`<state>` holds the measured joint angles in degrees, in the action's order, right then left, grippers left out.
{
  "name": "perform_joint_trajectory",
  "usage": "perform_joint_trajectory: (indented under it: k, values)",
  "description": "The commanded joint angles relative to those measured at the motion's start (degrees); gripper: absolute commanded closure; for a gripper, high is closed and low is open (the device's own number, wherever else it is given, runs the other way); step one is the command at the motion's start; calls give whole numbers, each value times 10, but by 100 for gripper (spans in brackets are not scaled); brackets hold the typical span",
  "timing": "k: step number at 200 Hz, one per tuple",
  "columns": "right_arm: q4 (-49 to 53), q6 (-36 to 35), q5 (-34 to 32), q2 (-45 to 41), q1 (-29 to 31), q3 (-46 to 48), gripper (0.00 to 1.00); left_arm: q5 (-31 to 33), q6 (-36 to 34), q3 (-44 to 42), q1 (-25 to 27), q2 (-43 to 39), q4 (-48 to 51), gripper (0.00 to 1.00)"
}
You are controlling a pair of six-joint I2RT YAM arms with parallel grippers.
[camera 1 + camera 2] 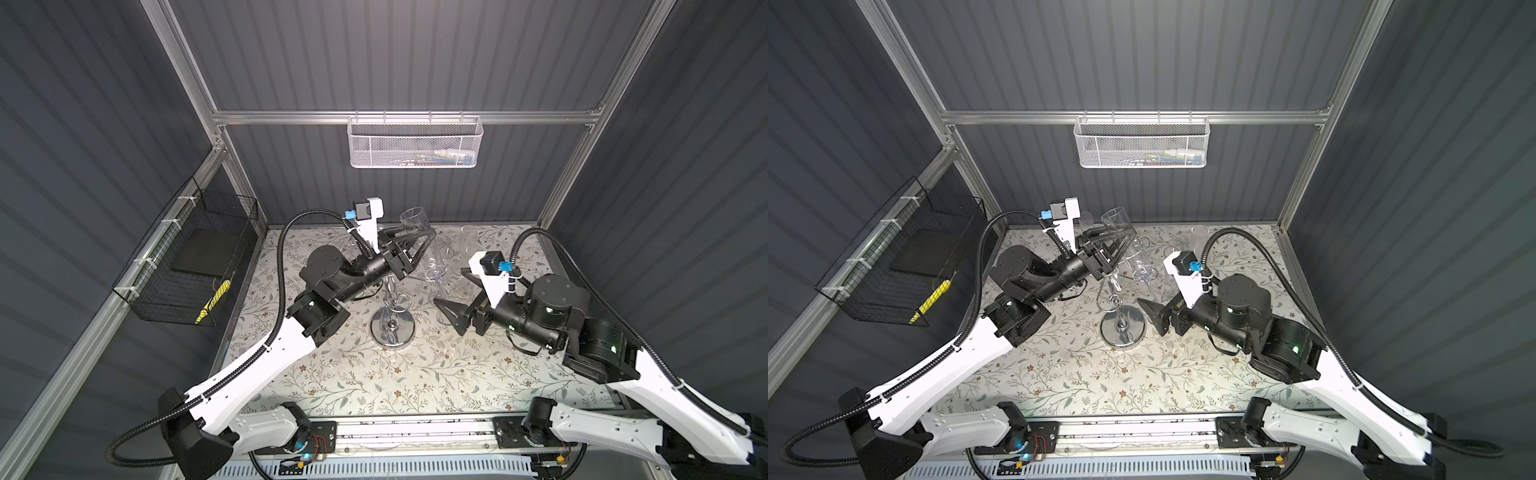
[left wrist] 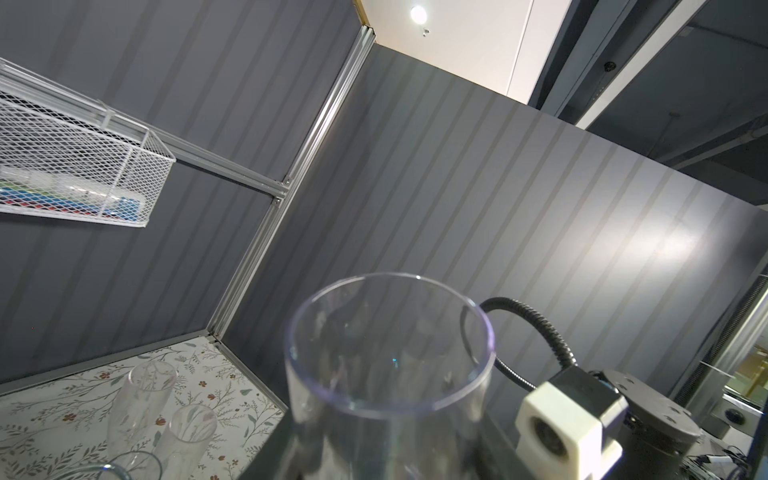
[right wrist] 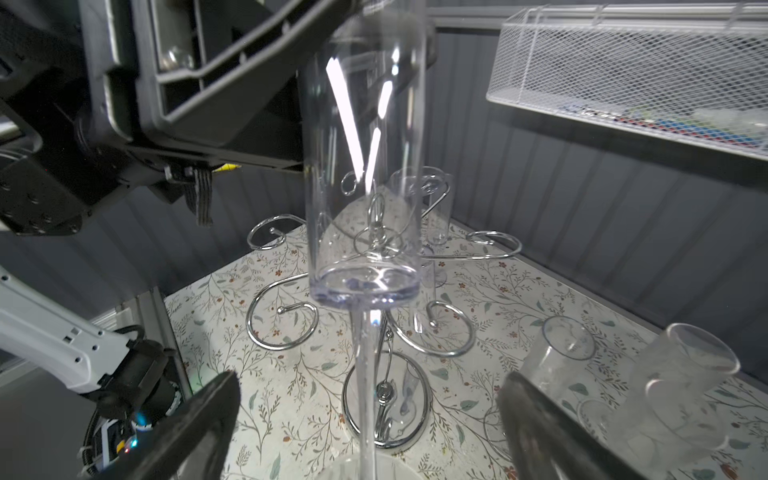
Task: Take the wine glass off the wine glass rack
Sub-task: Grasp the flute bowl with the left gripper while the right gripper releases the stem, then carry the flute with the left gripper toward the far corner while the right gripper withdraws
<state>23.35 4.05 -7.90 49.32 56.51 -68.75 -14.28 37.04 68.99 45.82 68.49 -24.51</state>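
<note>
I should swing the wine glass [image 1: 414,216] upright with my left gripper to the clear table top [image 1: 298,244] by the black basket, because the glass hangs tilted above the rack near standing glasses.
A clear wine glass [image 1: 417,227] is held in the air by its bowl, rim up and tilted, with my left gripper [image 1: 424,241] shut on it. The left wrist view shows its round rim [image 2: 390,340] between dark fingers [image 2: 266,449]. The chrome wine glass rack [image 1: 392,328] stands on its round base just below, and its curled hooks [image 3: 282,328] are bare in the right wrist view. My right gripper [image 1: 455,293] stands open, its fingers [image 3: 199,424] wide on either side of the glass stem [image 3: 365,374] without touching it.
Several clear glasses [image 1: 469,241] stand on the floral table top near the back right, close to the right gripper [image 3: 557,357]. A white mesh basket [image 1: 415,143] hangs on the back wall. A black wire basket [image 1: 187,266] hangs on the left wall.
</note>
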Motion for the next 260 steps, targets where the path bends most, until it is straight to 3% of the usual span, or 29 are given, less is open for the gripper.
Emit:
perform_joint_trajectory:
  k: [1,55,129,175,231,260]
  values:
    - [-77,9,-67,-53,2,27,1,18,-33,24,3,-21,2,60]
    - [-105,10,-136,-153,2,72,1,38,-117,102,2,-16,52,60]
    - [-81,25,-139,-166,2,75,1,79,-254,237,2,11,137,60]
    - [-79,27,-127,-149,2,73,1,169,-392,272,1,10,206,60]
    - [-76,25,-127,-142,2,73,1,295,-559,265,1,-13,220,61]
    - [-77,26,-128,-139,2,76,1,343,-586,269,-19,-15,236,61]
